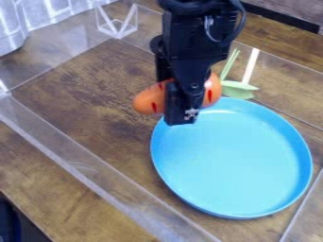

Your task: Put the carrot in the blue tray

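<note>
The carrot [149, 99] is mostly hanging outside the blue tray's far rim, so the robot's gripper should move it back over the tray's near side [225, 184] before letting go.
The carrot [151, 98] is a stubby orange toy. It sticks out on both sides of the black gripper [186, 106], and its light green stem [239, 90] points right. The gripper is shut on the carrot and hangs over the far left rim of the blue tray [240, 165]. The tray is a big round blue dish lying flat on the wooden table, with nothing in it. The carrot's middle is hidden behind the fingers.
A clear plastic wall [76, 156] runs diagonally along the table's left front side. At the back stands a clear plastic stand [120, 19], and a grey object [10, 28] sits in the top left corner. A white strip [248, 64] lies behind the tray.
</note>
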You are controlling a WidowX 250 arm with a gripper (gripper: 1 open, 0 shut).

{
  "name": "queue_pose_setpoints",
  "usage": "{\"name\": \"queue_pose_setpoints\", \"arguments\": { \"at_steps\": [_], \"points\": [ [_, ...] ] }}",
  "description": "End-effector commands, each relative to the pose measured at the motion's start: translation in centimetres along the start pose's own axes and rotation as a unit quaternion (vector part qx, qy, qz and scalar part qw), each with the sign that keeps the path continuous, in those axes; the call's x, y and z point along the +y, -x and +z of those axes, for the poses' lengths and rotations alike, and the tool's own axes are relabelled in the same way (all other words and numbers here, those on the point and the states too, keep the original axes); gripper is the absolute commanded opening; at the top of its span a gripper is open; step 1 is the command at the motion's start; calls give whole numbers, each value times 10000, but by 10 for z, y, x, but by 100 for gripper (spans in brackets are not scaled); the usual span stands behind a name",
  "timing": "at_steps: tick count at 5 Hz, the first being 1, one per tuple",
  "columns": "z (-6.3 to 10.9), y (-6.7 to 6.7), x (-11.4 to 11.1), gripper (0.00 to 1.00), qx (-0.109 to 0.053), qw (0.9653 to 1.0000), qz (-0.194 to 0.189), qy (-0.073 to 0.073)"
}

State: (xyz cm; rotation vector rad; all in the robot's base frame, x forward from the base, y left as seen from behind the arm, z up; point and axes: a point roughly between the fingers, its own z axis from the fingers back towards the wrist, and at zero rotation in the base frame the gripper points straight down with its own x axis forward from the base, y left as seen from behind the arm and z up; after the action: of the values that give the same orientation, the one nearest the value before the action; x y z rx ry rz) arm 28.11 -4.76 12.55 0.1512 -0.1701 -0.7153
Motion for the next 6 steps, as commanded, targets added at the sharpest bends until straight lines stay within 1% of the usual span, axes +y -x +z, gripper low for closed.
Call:
{"name": "queue_pose_setpoints", "arguments": {
  "at_steps": [1,2,3,5,6],
  "points": [
    [22,0,2,0,-339,9989,142,-279],
    [25,1,-10,0,-430,9983,135,-359],
    [24,-2,-25,0,-484,9981,65,-385],
    [8,-12,-49,0,-569,9975,-156,-380],
    [-4,-17,-59,0,-560,9974,-276,-350]
  ]
}}
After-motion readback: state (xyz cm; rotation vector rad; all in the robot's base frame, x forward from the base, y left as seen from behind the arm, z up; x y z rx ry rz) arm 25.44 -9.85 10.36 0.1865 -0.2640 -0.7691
